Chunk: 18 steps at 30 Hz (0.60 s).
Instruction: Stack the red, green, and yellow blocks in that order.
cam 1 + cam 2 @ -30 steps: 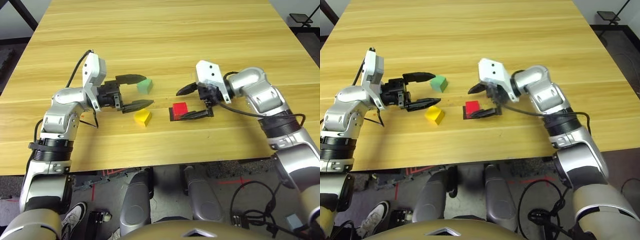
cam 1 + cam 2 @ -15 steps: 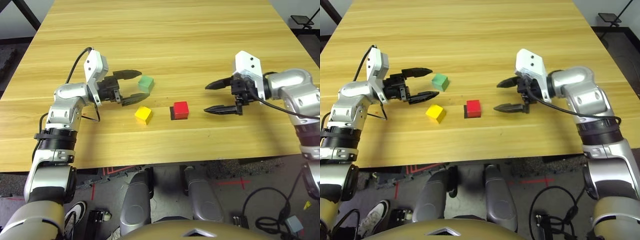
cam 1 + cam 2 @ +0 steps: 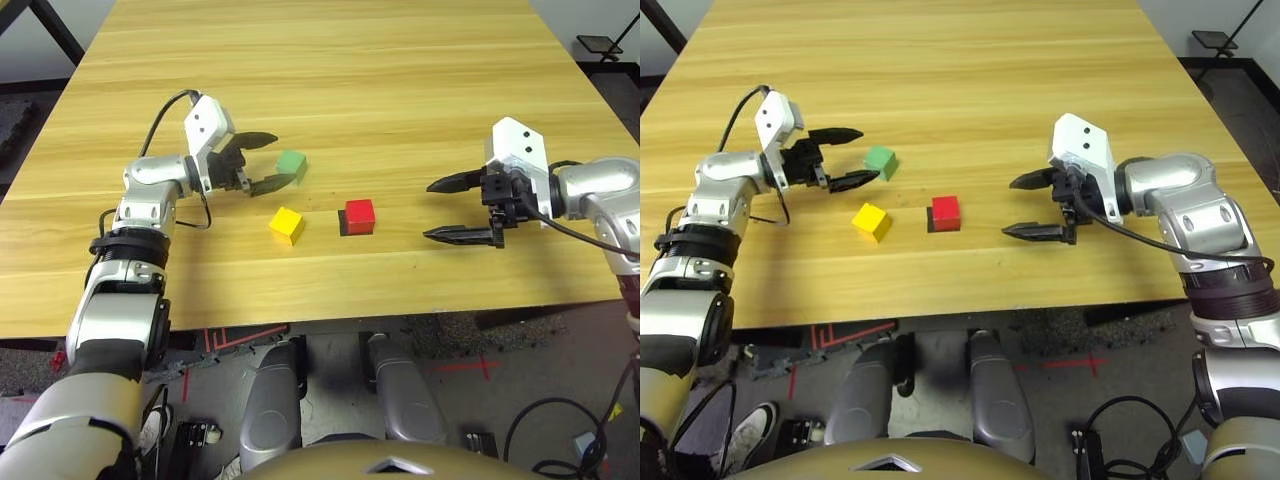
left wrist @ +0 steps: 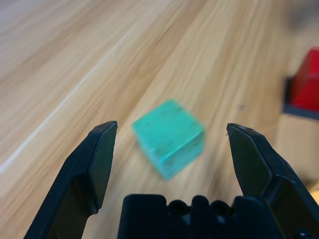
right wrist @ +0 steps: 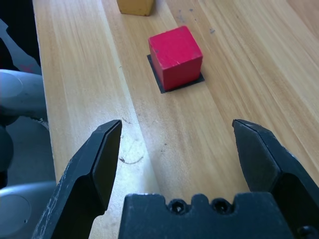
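My left gripper is facing the green block, which points a corner [image 4: 166, 175] at it. It should swing around to the green block's near side [image 4: 185, 153] and line up straight before it closes.
The red block [image 3: 360, 214] sits on a flat black square patch [image 5: 161, 83] near the middle of the table. The yellow block [image 3: 286, 224] lies just to its left, tilted in plan. Behind the yellow one stands the green block [image 3: 291, 163]. My left gripper [image 3: 269, 160] is open, its fingertips just left of the green block and not touching it; in the left wrist view the green block [image 4: 168, 137] lies ahead between the open fingers [image 4: 95, 164]. My right gripper [image 3: 437, 210] is open and empty, well to the right of the red block [image 5: 175, 56].
The wooden table [image 3: 330, 60] stretches wide and bare behind the blocks. Its front edge runs close below both grippers. A black cable [image 3: 160, 115] loops off the left wrist.
My right gripper drew away from the red block to the right, leaving it on the black patch. My left gripper moved back and closer to the green block.
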Motion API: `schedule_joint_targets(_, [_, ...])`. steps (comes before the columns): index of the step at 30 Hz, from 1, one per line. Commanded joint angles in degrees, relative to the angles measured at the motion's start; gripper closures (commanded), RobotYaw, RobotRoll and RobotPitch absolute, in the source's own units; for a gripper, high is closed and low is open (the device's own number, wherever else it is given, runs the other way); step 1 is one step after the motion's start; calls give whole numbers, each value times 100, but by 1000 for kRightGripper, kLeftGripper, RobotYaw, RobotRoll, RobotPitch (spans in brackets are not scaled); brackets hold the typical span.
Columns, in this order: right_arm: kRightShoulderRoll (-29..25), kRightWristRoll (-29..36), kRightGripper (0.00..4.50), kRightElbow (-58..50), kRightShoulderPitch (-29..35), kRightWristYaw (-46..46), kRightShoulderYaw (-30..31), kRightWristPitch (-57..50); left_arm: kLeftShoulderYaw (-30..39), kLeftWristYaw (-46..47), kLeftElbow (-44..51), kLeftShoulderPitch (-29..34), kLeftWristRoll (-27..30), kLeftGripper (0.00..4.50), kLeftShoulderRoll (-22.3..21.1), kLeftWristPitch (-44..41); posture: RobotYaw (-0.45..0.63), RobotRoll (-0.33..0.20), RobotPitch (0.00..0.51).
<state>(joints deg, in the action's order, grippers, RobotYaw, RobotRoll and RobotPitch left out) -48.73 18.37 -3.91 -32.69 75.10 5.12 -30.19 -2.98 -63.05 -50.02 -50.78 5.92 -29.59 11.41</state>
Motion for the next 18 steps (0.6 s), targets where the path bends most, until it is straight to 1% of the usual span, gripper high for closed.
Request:
schedule_joint_targets(1, [-2, 54, 29, -122, 31, -45, 21, 8, -92, 196, -116, -143, -208, 0, 45, -368, 299, -17, 183])
schedule_joint_targets(3, [10, 76, 29, -121, 26, -81, 18, -6, -112, 379, 169, -129, -265, 0, 62, -808, 296, -13, 183])
schedule_joint_targets(5, [15, 75, 29, -146, 57, -117, 19, 3, -49, 586, 822, -8, -151, 0, 102, -1497, 293, -8, 185])
schedule_joint_targets(8, [24, 77, 29, -149, 117, -167, 18, 22, 78, 848, 2202, 375, 201, 0, 142, -2968, 292, -4, 187])
schedule_joint_targets(9, [28, 72, 29, -154, 139, -184, 19, 33, 104, 940, 2665, 515, 278, 0, 129, -3399, 293, -2, 188])
schedule_joint_targets(11, [48, 73, 29, -128, 162, -218, 21, 32, 77, 991, 3895, 897, 533, 0, 49, -4248, 297, 3, 187])
schedule_joint_targets(13, [73, 58, 29, -74, 151, -234, 44, 54, 68, 1129, 4803, 1161, 723, 0, -4, -5042, 301, 5, 188])
schedule_joint_targets(16, [119, 42, 29, -40, 130, -253, 83, 77, 139, 1629, 5694, 1373, 835, 0, 57, -6019, 308, 14, 185])
schedule_joint_targets(18, [151, 56, 29, -61, 126, -261, 98, 68, 225, 2198, 5979, 1422, 678, 0, 154, -6317, 306, 21, 184])
